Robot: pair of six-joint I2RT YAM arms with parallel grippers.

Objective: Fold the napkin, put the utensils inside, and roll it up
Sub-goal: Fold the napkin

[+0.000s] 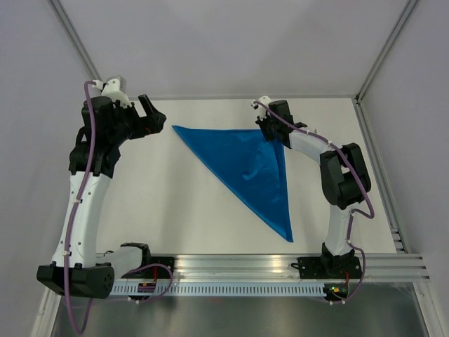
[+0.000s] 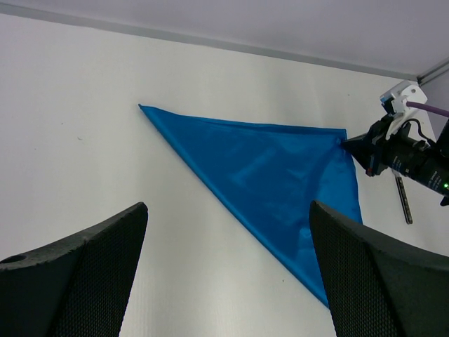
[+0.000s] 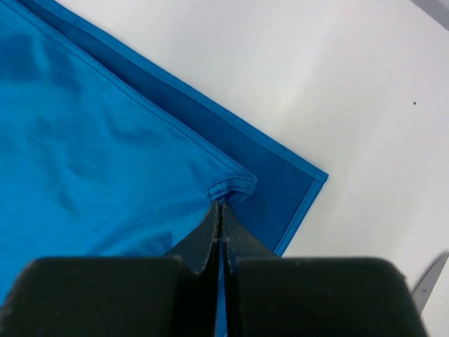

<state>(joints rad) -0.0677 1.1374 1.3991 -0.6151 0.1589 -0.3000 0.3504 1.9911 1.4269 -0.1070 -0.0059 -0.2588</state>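
My right gripper has the top layer's corner a little short of the lower layer's corner. I should keep pulling it until the two corners meet, and then let go.
The blue napkin lies folded into a triangle on the white table, one point at the far left and one at the near right. My right gripper is at its far right corner, shut on the top layer's corner, which sits slightly short of the lower layer's corner. My left gripper is open and empty, raised left of the napkin's far left point. The knife lies just right of the napkin under the right arm; its blade tip shows in the right wrist view.
Grey walls close the table at the back and sides. A metal rail runs along the near edge with both arm bases. Bare white table lies left of and in front of the napkin.
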